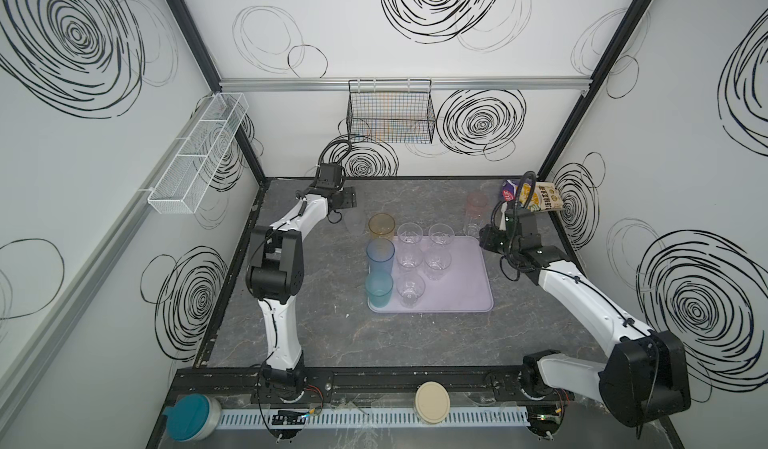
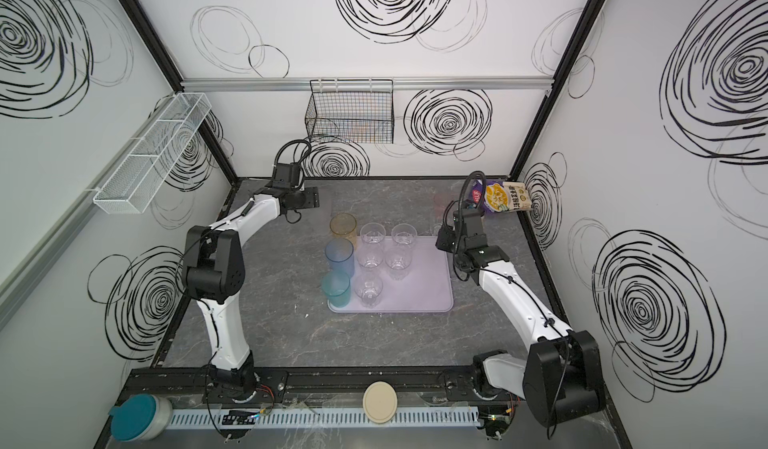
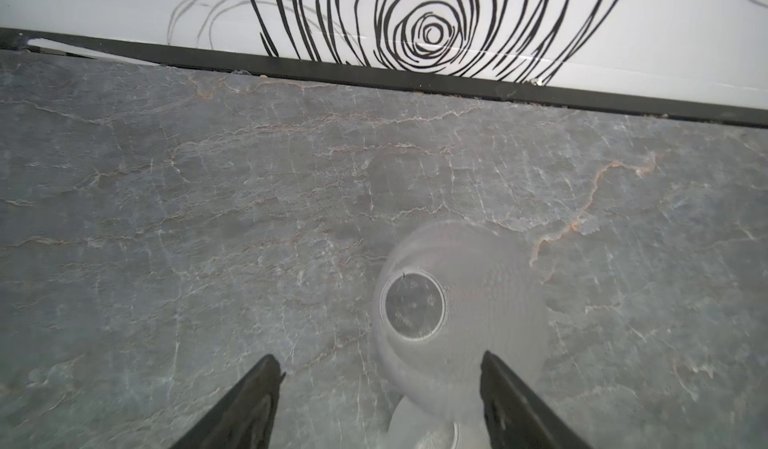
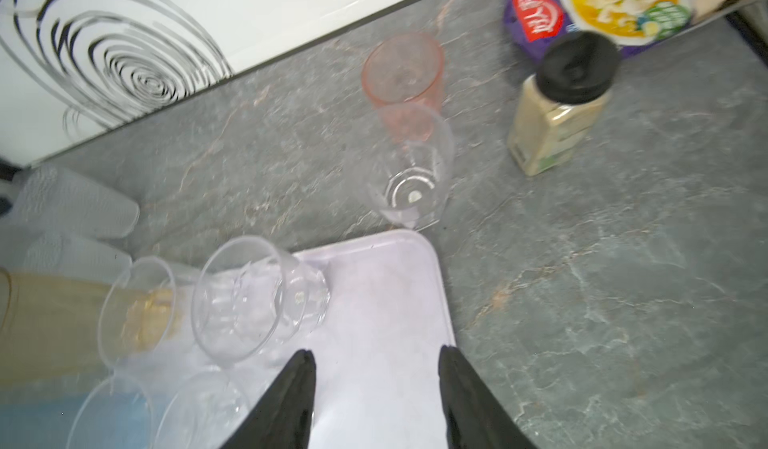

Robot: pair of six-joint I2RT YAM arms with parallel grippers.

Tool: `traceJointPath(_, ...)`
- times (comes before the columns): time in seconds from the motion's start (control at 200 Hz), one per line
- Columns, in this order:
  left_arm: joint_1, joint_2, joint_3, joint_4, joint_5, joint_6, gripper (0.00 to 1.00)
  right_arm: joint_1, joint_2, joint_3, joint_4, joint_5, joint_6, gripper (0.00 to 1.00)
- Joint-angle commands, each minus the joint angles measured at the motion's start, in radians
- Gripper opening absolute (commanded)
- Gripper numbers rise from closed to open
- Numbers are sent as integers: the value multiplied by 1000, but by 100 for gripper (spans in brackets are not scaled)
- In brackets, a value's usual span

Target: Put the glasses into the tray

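Note:
The tray's edge (image 1: 380, 258) near my left gripper is full of the amber, blue and teal glasses, so my right gripper needs to put the clear glass (image 4: 404, 169) in the open space at the front.
The lilac tray (image 1: 465, 285) lies mid-table and holds an amber glass (image 1: 381, 226), a tall blue glass (image 1: 380, 256), a teal glass (image 1: 379, 290) and several clear glasses (image 1: 409, 260). A frosted glass (image 3: 457, 301) stands on the table behind the tray, under my left gripper (image 3: 380, 364), which is open; the glass is close to one finger and clear of the other. My right gripper (image 4: 376, 355) is open and empty over the tray's (image 4: 374, 285) far right corner. Off the tray beyond it stand a clear glass (image 4: 409, 177) and a pink glass (image 4: 403, 73).
A cream bottle with a dark cap (image 4: 561, 106) and snack bags (image 1: 536, 197) sit at the back right. A black wire basket (image 1: 390, 114) and a white mesh shelf (image 1: 199, 152) hang on the walls. A teal-lidded container (image 1: 191, 418) and a beige disc (image 1: 432, 403) lie at the front.

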Motion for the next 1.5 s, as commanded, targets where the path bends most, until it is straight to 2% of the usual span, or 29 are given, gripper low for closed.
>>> traceJointPath(0.0, -39, -179, -114, 101, -32, -41, 82, -54, 38, 46, 11, -1, 3, 62)
traceJointPath(0.17, -141, -427, -406, 232, -133, -50, 86, -82, 159, 102, 58, -9, 60, 64)
traceJointPath(0.26, -171, -550, -546, 283, -140, -73, 87, -109, 227, 137, 84, -14, 110, 63)
traceJointPath(0.33, -195, -645, -645, 332, -133, -92, 87, -140, 281, 174, 95, -63, 134, 60)
traceJointPath(0.44, -231, -742, -741, 373, -108, -123, 87, -166, 356, 228, 78, -87, 148, 57)
traceJointPath(0.535, -269, -754, -771, 386, -60, -119, 87, -176, 426, 262, 77, -122, 148, 54)
traceJointPath(0.6, -293, -749, -783, 390, -67, -113, 88, -175, 470, 302, 49, -147, 148, 52)
traceJointPath(0.77, -306, -737, -790, 405, -64, -105, 88, -165, 517, 324, 63, -161, 147, 51)
traceJointPath(0.916, -308, -733, -800, 411, -65, -104, 88, -160, 544, 335, 64, -161, 143, 44)
traceJointPath(1.256, -307, -728, -820, 425, -76, -104, 88, -155, 499, 306, 73, -168, 126, 14)
traceJointPath(1.496, -307, -729, -826, 431, -70, -115, 88, -146, 410, 304, 44, -160, 114, 5)
